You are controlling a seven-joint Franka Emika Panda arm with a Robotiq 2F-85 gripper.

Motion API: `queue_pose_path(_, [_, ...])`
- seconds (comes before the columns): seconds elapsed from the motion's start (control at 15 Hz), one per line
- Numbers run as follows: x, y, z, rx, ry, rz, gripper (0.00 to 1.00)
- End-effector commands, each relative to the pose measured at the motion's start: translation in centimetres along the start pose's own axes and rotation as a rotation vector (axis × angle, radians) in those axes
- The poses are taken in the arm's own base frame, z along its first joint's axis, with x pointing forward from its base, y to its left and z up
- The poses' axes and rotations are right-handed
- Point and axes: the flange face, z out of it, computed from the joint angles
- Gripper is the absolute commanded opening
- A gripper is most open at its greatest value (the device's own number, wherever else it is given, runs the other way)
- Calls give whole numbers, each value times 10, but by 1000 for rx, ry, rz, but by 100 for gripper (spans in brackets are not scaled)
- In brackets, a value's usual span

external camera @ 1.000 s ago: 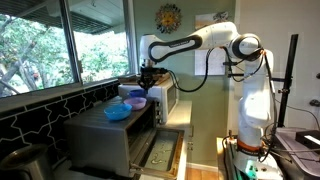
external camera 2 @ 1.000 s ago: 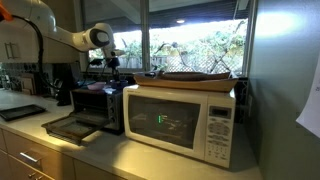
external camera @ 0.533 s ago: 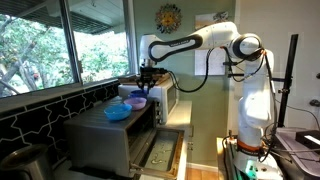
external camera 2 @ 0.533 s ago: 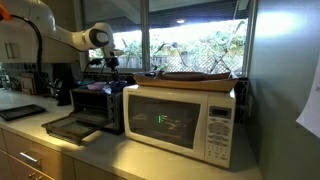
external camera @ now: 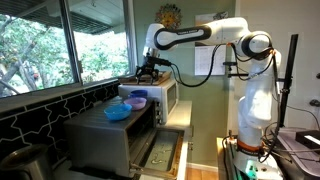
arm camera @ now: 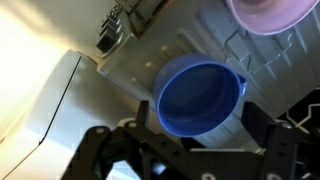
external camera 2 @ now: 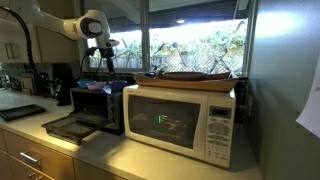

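Observation:
The pink bowl's near rim (arm camera: 248, 28) is clear of the blue bowl, so my open gripper should keep going down toward the pink bowl until its fingers are on both sides of that rim.
My gripper (arm camera: 203, 128) is open, its two dark fingers (arm camera: 258, 118) spread wide with nothing between them. Straight below it, apart from the fingers, a deep blue bowl (arm camera: 200, 95) stands upright on the metal top of the toaster oven (external camera: 105, 140). A pink bowl (arm camera: 272, 15) lies just beyond it at the frame's top edge. In both exterior views the gripper (external camera: 150, 68) (external camera 2: 104, 62) hangs well above the oven top, over the blue bowl (external camera: 134, 93) and the pink bowl (external camera: 137, 102).
A larger light blue bowl (external camera: 118, 112) also sits on the oven top. The oven's door (external camera: 160, 155) hangs open. A white microwave (external camera 2: 185, 120) with a flat tray (external camera 2: 195, 76) on top stands beside the oven. Windows (external camera: 60, 45) run behind the counter.
The jaws have gone from shut to open, letting go of the blue bowl. The arm has lifted the gripper up and away from the bowls.

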Motion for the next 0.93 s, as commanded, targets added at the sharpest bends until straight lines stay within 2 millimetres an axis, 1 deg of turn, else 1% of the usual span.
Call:
queue_pose_path(0.0, [-23,13,0,59,-77,-175,100])
queue_pose_path(0.13, [-34,12,9,57,-107,-260,100])
queue_pose_path(0.27, [-46,9,21,35,-124,-333,100])
queue_pose_path(0.47, [-59,0,35,32,-134,-410,100])
queue_pose_path(0.6, [-68,-5,42,28,-145,-441,100])
queue_pose_path(0.8, [-76,-13,46,33,-150,-461,99])
queue_pose_path(0.87, [-78,-15,47,36,-152,-465,95])
